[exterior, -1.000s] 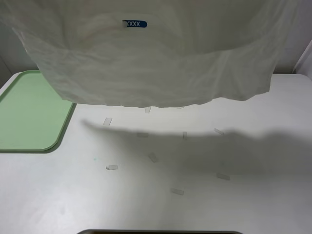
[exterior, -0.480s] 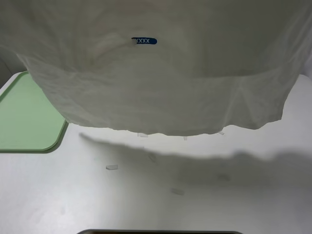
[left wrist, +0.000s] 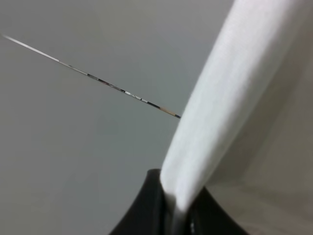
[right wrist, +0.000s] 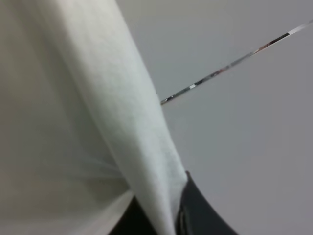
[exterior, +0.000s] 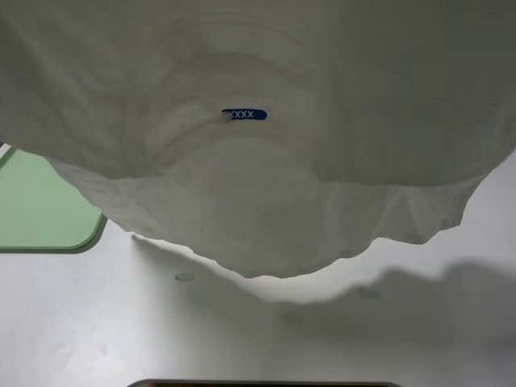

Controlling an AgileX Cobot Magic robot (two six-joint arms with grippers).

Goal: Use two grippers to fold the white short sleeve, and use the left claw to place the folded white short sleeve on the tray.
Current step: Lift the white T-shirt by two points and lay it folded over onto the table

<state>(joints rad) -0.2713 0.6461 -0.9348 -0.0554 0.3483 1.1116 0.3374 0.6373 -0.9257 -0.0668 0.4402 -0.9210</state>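
Note:
The white short sleeve's lower edge [exterior: 278,272] is hanging above the table, so my left gripper and right gripper need to move outward and down to spread it out before folding.
The white short sleeve [exterior: 266,185] hangs in the air and fills most of the exterior high view, its blue neck label [exterior: 244,114] showing through the cloth. Its lower edge sags above the table. Both arms are hidden behind it in that view. In the left wrist view my left gripper [left wrist: 177,215] is shut on a taut fold of the white short sleeve [left wrist: 220,98]. In the right wrist view my right gripper [right wrist: 168,215] is shut on another fold of the shirt [right wrist: 98,98]. A corner of the pale-green tray [exterior: 40,210] shows at the left, partly covered by the shirt.
The white table [exterior: 121,330] lies below, with a small clear tape piece [exterior: 185,276] on it and the shirt's shadow to the right. A dark edge [exterior: 258,384] runs along the bottom of the exterior high view.
The shirt has come lower and closer to the camera, its label sliding down the view. Its hem now sags in the middle and hides more of the table and tray.

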